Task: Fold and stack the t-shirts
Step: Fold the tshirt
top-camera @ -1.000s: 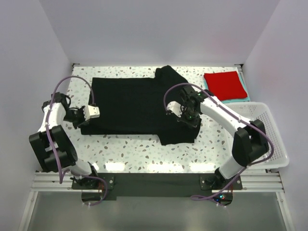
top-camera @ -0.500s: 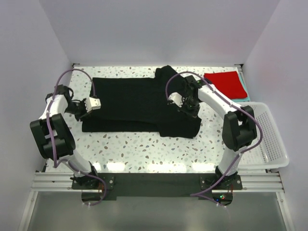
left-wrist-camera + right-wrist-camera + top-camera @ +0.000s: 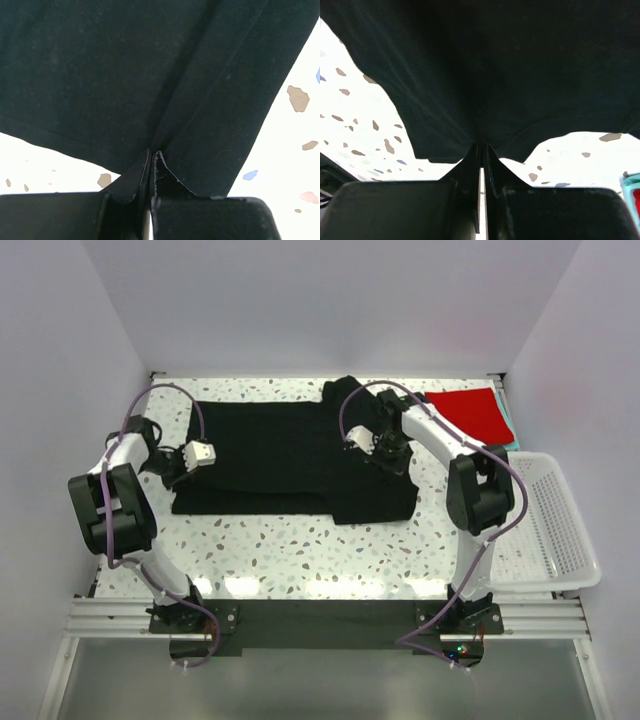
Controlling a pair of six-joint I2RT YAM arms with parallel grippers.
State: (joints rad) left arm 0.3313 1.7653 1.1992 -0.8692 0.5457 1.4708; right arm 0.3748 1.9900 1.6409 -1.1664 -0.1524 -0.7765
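I should keep pulling the flap in my right gripper toward the far wall until both edges of the t-shirt line up, because the flap sticks out past the black t-shirt's near edge.
A black t-shirt lies spread across the middle of the speckled table. My left gripper is at its left edge, shut on a pinch of the black cloth; in the left wrist view that gripper has its jaws pressed together on the fabric. My right gripper is over the shirt's right part and my right gripper is shut on a raised fold of black cloth. A folded red t-shirt rests on a teal one at the far right.
A white mesh basket stands at the right edge of the table. White walls close in the left, far and right sides. Both arm bases sit on the dark rail at the near edge.
Both grippers have moved away from the near edge toward the far side, each still shut on the black shirt. The shirt's near right corner has been drawn back with them.
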